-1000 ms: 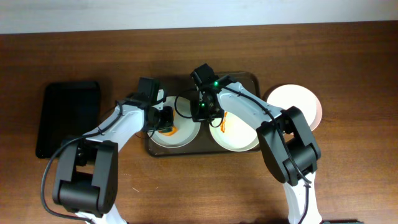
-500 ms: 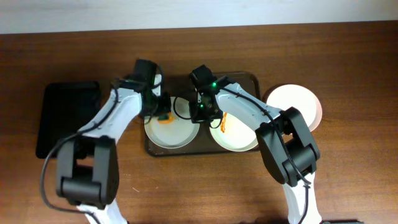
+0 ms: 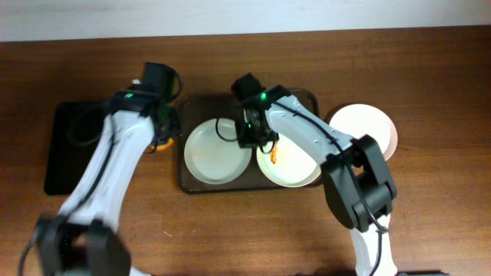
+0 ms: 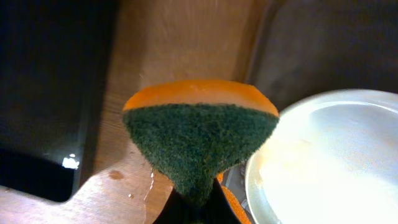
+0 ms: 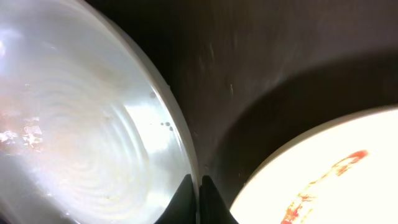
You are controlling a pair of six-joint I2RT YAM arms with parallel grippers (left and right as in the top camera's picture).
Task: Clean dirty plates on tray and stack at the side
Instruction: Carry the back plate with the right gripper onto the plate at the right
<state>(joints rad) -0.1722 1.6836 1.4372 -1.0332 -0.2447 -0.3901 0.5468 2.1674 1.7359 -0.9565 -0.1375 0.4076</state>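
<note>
My right gripper should stack the grey-green plate and draw the smeared plate closer, because the grey-green plate is between my left gripper's sponge and the smeared plate.
A pale grey-green plate lies wiped on the left of the dark brown tray. A cream plate with an orange-red smear lies on the tray's right. A third white plate sits on the table right of the tray. My left gripper is shut on an orange-and-green sponge, held over the table between the tray and the black tray. My right gripper is shut on the right rim of the grey-green plate; the smeared plate lies beside it.
A smaller narrow black tray lies at the left, also in the left wrist view. Wet drops lie on the wood beside it. The table's back edge meets a pale wall.
My left gripper has carried the sponge off the grey-green plate, leftward out over the table beside the tray. The right gripper has kept its pinch on the plate's rim.
</note>
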